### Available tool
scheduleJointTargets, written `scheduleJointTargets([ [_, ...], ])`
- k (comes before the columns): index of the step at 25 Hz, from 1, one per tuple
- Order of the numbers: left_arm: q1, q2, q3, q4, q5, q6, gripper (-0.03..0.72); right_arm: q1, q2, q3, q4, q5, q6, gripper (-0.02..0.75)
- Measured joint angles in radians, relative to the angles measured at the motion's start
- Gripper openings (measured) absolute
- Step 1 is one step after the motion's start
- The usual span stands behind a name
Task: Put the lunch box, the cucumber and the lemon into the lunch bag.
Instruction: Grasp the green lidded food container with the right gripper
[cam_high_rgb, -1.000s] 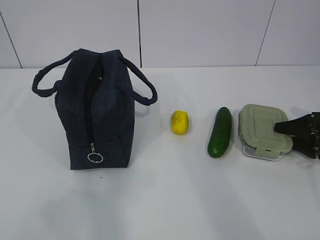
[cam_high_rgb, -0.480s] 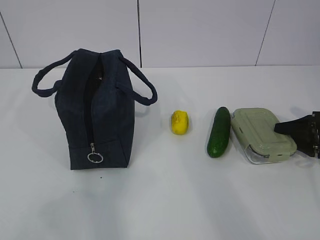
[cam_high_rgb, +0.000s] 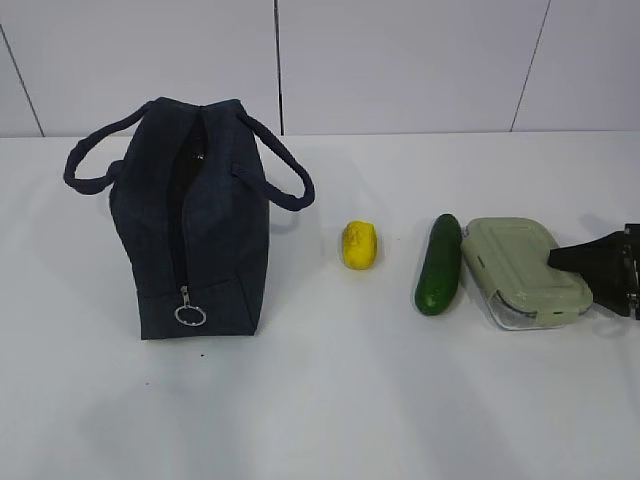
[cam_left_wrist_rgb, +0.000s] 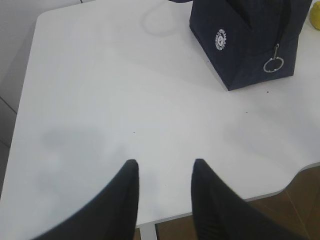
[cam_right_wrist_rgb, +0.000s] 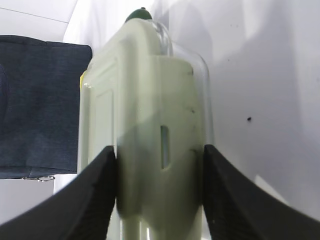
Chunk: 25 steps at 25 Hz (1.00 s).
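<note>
I expect the lunch bag's opening (cam_high_rgb: 190, 150) to open wide down its near end when I pull its edge, because the dark gap runs down to the low ring pull (cam_high_rgb: 190, 314).
The navy lunch bag (cam_high_rgb: 200, 230) stands at the left, a dark gap along its top, its ring pull (cam_high_rgb: 190, 315) low at the near end. The lemon (cam_high_rgb: 360, 245) and the cucumber (cam_high_rgb: 440, 265) lie to its right. The green-lidded lunch box (cam_high_rgb: 520, 270) sits tilted against the cucumber's right side. My right gripper (cam_high_rgb: 565, 258) is shut on the box's right end; in the right wrist view both fingers (cam_right_wrist_rgb: 107, 170) press the box (cam_right_wrist_rgb: 145, 90), with the cucumber tip (cam_right_wrist_rgb: 139, 14) beyond. My left gripper (cam_left_wrist_rgb: 165, 162) is open and empty, out of the exterior view.
The left wrist view shows the white table (cam_left_wrist_rgb: 125, 100), its near edge below my fingers, and the bag (cam_left_wrist_rgb: 245, 45) with its white logo (cam_left_wrist_rgb: 221, 40) far right. A white tiled wall (cam_high_rgb: 400, 60) backs the table.
My right gripper has pushed the lunch box left, from apart from the cucumber to against it, and turned and tilted it. The bag, lemon and cucumber have not moved.
</note>
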Motion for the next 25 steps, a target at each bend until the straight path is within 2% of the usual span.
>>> scheduleJointTargets([
  [14, 0.000, 0.029, 0.000, -0.002, 0.000, 0.021, 0.239, 0.000, -0.055, 0.000, -0.054, -0.047, 0.030, 0.393],
  [20, 0.000, 0.244, -0.019, -0.027, 0.005, 0.053, 0.239, 0.002, -0.059, 0.002, -0.056, -0.049, 0.039, 0.393],
  [25, 0.000, 0.480, -0.110, -0.125, -0.032, 0.053, 0.240, 0.030, -0.059, 0.002, -0.056, -0.053, 0.041, 0.393],
])
